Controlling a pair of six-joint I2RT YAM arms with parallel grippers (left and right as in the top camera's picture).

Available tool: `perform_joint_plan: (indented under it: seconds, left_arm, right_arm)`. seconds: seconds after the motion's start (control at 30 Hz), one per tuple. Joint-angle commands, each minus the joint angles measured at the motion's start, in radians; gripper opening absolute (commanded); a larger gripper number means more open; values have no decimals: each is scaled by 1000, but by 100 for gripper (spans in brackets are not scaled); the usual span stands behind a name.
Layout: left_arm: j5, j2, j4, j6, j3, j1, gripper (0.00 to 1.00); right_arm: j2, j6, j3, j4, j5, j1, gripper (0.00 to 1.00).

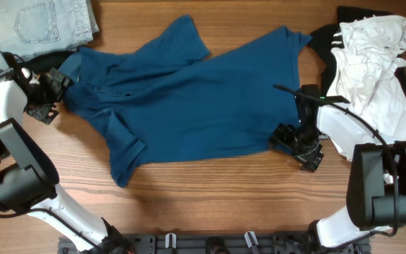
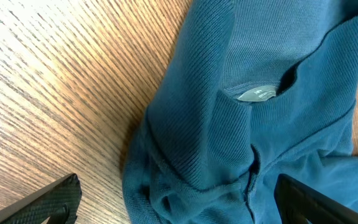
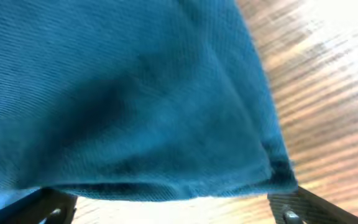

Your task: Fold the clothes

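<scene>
The blue polo shirt's hem corner (image 3: 284, 177) curls upward, so next my right gripper pinches and draws it toward the wood before the white garment to straighten the hem.
A blue polo shirt (image 1: 203, 99) lies spread and rumpled on the wooden table, collar to the left and hem to the right. My left gripper (image 1: 51, 90) is at the collar. In the left wrist view its fingers (image 2: 179, 208) stand wide apart with the bunched collar (image 2: 229, 143) and its neck label (image 2: 258, 94) between and ahead of them. My right gripper (image 1: 296, 140) is at the shirt's lower right hem corner. In the right wrist view its fingers (image 3: 173, 210) are open with the hem edge (image 3: 166, 124) just in front of them, slightly raised off the table.
Folded light jeans (image 1: 44, 21) lie at the back left. A crumpled white garment (image 1: 368, 63) lies on a black one (image 1: 326, 42) at the right. Bare wood (image 1: 210, 190) runs along the front edge.
</scene>
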State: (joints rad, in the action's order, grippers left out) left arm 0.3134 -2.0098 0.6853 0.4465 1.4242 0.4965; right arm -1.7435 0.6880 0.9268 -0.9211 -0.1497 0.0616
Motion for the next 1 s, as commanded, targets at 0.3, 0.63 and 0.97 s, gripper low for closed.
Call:
perform_joint_plan:
  seconds: [0.3, 0.63, 0.97]
  left_arm:
    - [8, 22, 1, -24, 3, -1, 100]
    - [8, 22, 8, -50, 3, -1, 100]
    - [8, 22, 9, -50, 3, -1, 100]
  right_arm:
    - [303, -7, -5, -71, 13, -4, 100]
    - [221, 20, -146, 56, 64, -129, 98]
    - [167, -33, -164, 188, -22, -160, 80]
